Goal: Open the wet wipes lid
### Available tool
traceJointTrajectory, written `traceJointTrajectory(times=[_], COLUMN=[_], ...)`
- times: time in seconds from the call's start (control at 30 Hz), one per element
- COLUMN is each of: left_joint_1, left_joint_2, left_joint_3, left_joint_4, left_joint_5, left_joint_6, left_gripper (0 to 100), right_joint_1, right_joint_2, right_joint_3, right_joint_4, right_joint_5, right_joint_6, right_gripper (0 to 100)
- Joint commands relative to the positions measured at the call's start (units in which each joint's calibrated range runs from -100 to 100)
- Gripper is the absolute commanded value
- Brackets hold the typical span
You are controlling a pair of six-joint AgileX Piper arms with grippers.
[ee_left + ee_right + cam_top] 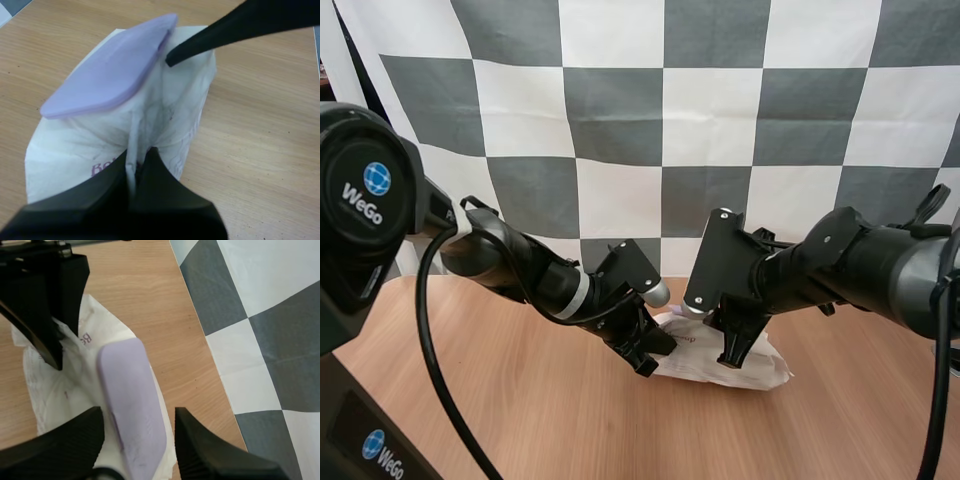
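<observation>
A seam (116, 427) can be seen along the near edge of the lilac lid, so the lid (133, 402) will swing toward the checkered cloth and stay open when the robot lifts it.
A white pack of wet wipes (763, 373) lies on the wooden table between my two grippers. Its lilac lid (110, 67) lies flat and closed on top of the pack (170, 125). My left gripper (136, 161) is shut on a fold of the white wrapper at one end of the pack. My right gripper (139, 413) is open, with one finger on each side of the lid (132, 390) at the pack's other end. In the high view my left gripper (648, 362) and my right gripper (732, 358) both reach down onto the pack. One right fingertip sits by the lid's edge.
The wooden table (470, 400) stretches bare to the left, the right and the front of the pack. Its far edge (200, 330) runs close behind the pack.
</observation>
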Motion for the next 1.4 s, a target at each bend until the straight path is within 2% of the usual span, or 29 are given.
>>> traceJointTrajectory(times=[0.0, 0.13, 0.37, 0.43, 0.5, 0.87, 0.97, 1.17, 1.37], left_joint_1=[0.01, 0.01, 0.01, 0.01, 0.01, 0.01, 0.01, 0.01, 0.01], left_joint_2=[0.00, 0.00, 0.00, 0.00, 0.00, 0.00, 0.00, 0.00, 0.00], left_joint_3=[-0.02, -0.02, -0.02, -0.02, -0.02, -0.02, -0.02, -0.02, -0.02], left_joint_4=[0.03, 0.03, 0.03, 0.26, 0.26, 0.26, 0.26, 0.26, 0.26], left_joint_5=[0.00, 0.00, 0.00, 0.00, 0.00, -0.16, -0.16, -0.16, -0.16], left_joint_6=[0.06, 0.06, 0.16, 0.16, 0.16, 0.91, 0.91, 1.09, 1.14], left_gripper=[0, 0, 0, 0, 0, 0, 0, 0, 0], right_joint_1=[-0.01, -0.01, -0.01, -0.01, -0.01, -0.01, -0.01, -0.01, -0.01], right_joint_2=[0.95, 3.20, 3.69, 3.69, 3.69, 3.69, 3.69, 3.69, 3.69], right_joint_3=[-0.08, -0.08, -0.32, -0.32, -0.32, -1.36, -2.69, -2.69, -2.69], right_joint_4=[0.22, 0.22, 0.35, 0.35, 0.35, 0.77, 0.77, 0.12, 0.24], right_joint_5=[-0.20, -0.46, -2.78, -2.78, -2.78, -2.78, -2.31, 0.05, -3.61], right_joint_6=[-0.39, -0.39, -0.59, -0.59, -0.59, -0.91, 1.17, 1.27, 0.11], right_gripper=[68, 51, 35, 22, 2, 0, 0, 0, 0])
